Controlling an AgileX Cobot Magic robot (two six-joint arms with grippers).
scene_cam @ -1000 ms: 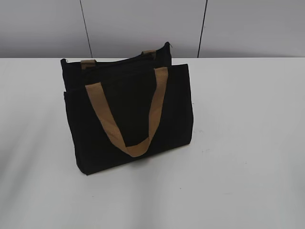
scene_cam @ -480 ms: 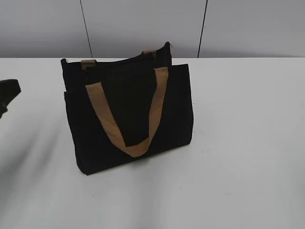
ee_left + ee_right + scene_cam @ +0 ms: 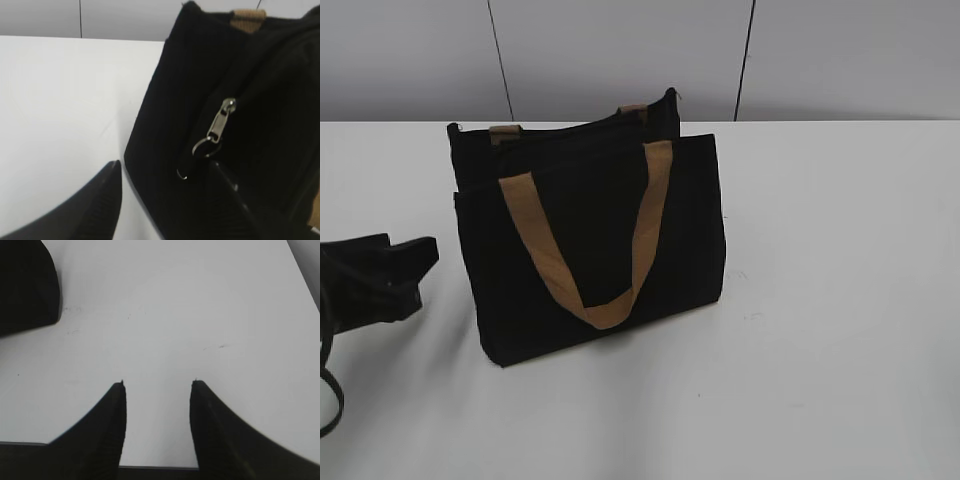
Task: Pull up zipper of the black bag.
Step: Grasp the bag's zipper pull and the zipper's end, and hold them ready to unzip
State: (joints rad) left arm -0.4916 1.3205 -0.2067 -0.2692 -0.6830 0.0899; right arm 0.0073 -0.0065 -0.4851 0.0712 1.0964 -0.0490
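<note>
I should take hold of the tail (image 3: 182, 173) below the ring with my left gripper and lift it first, because the zipper's tail hangs down the black bag's end with the silver zipper pull (image 3: 218, 123).
The black bag (image 3: 590, 230) stands upright on the white table, its tan handle (image 3: 535, 240) hanging down the front. My left gripper (image 3: 408, 250) is open, low at the bag's left end, a short gap away. In the left wrist view the bag's end (image 3: 175, 100) fills the right side. The silver zipper pull (image 3: 220, 122) with its ring tab hangs on the end of the bag, just above my right fingertip. The left gripper (image 3: 165, 164) is open and holds nothing. My right gripper (image 3: 158, 382) is open and empty over bare table, out of the exterior view.
The white table (image 3: 840, 300) spreads to the right and in front of the bag. A grey panelled wall (image 3: 620, 50) stands behind it. In the right wrist view a corner of the bag (image 3: 25, 285) shows at the top left.
My left gripper has come in from the left edge and moved right, toward the bag's left end. The bag has not moved.
</note>
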